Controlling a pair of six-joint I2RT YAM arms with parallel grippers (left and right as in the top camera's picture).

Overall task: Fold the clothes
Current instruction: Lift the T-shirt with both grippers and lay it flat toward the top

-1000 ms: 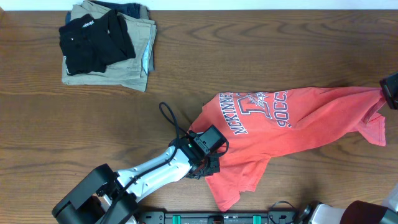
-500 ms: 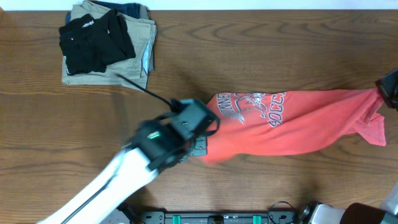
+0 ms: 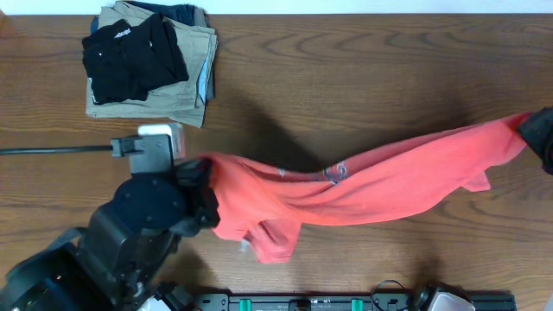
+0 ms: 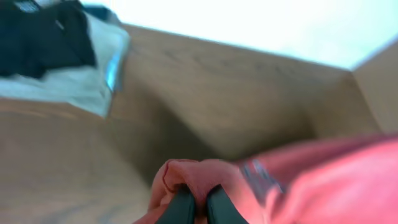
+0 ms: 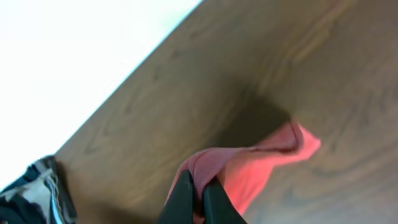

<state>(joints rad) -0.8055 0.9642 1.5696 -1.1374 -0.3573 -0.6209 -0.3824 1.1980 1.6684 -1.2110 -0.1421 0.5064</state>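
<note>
I should use my left gripper together with my right gripper to lift the coral-red T-shirt and spread it toward the table's back (image 3: pixel 363 53), because it hangs bunched up in a long band (image 3: pixel 371 183).
The coral-red T-shirt (image 3: pixel 380 186) hangs stretched in the air between my two grippers, bunched into a long band above the table, with a bit of its white lettering showing mid-span. My left gripper (image 3: pixel 203 186) is shut on the shirt's left end; the left wrist view shows its jaws (image 4: pixel 198 202) pinching a fold of the shirt (image 4: pixel 311 180). My right gripper (image 3: pixel 536 130) is shut on the right end at the table's right edge; in the right wrist view its jaws (image 5: pixel 199 190) clamp the cloth (image 5: pixel 261 162). The neck tag is hidden.
A pile of folded clothes, a black garment (image 3: pixel 134 56) on khaki trousers (image 3: pixel 186 95), lies at the back left of the wooden table (image 3: pixel 363 69). It also shows in the left wrist view (image 4: pixel 43 43). The left arm's bulk fills the front left.
My left gripper has swung left and up with the shirt's end, lifting the shirt off the table and pulling it taut. The right gripper has stayed holding the other end.
</note>
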